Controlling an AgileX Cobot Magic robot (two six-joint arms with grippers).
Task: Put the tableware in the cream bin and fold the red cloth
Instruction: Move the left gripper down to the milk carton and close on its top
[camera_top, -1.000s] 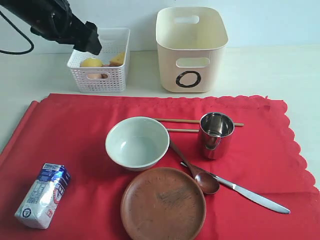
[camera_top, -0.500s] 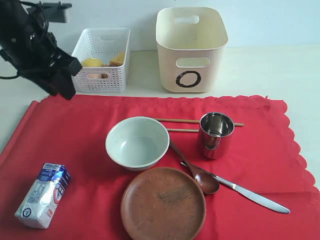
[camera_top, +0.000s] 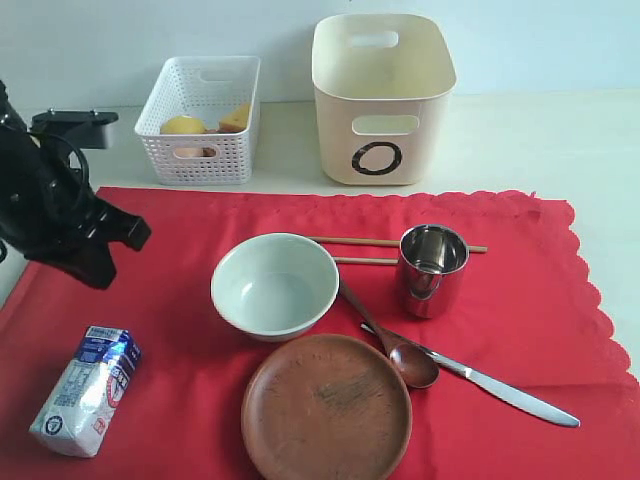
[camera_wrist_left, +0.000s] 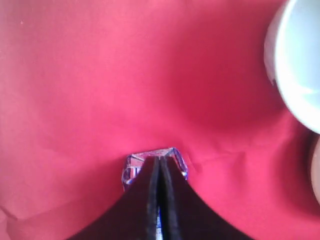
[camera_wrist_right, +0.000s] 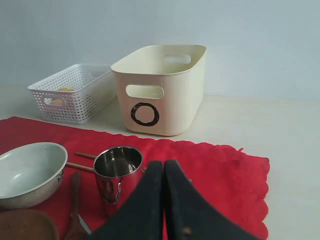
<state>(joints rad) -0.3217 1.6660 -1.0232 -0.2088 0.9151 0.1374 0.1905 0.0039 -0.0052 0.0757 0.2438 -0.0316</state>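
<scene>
The milk carton's blue end (camera_top: 110, 342) is below my closed left gripper, so I should open the gripper, reach lower around the carton (camera_top: 96, 372) and take the carton to the white basket.
The red cloth (camera_top: 180, 260) lies flat under the tableware: pale bowl (camera_top: 273, 285), wooden plate (camera_top: 325, 405), steel cup (camera_top: 432, 268), two chopsticks (camera_top: 370, 242), brown spoon (camera_top: 400, 355) and knife (camera_top: 500, 390). The cream bin (camera_top: 380, 100) stands behind the cloth. My left gripper (camera_top: 102, 275) hangs over the cloth's left part, shut and empty. In the left wrist view its tips (camera_wrist_left: 159, 160) sit just above the milk carton (camera_wrist_left: 131, 167). My right gripper (camera_wrist_right: 164, 164) is shut and empty, well in front of the cup (camera_wrist_right: 116, 172). It does not show in the exterior view.
A white lattice basket (camera_top: 200, 120) holding food stands left of the cream bin. The blue-white milk carton (camera_top: 85, 390) lies on the cloth's front left corner. Bare table runs along the cloth's right and back edges.
My left arm has swung from over the white basket down and left to above the cloth near the milk carton. Its jaws have closed.
</scene>
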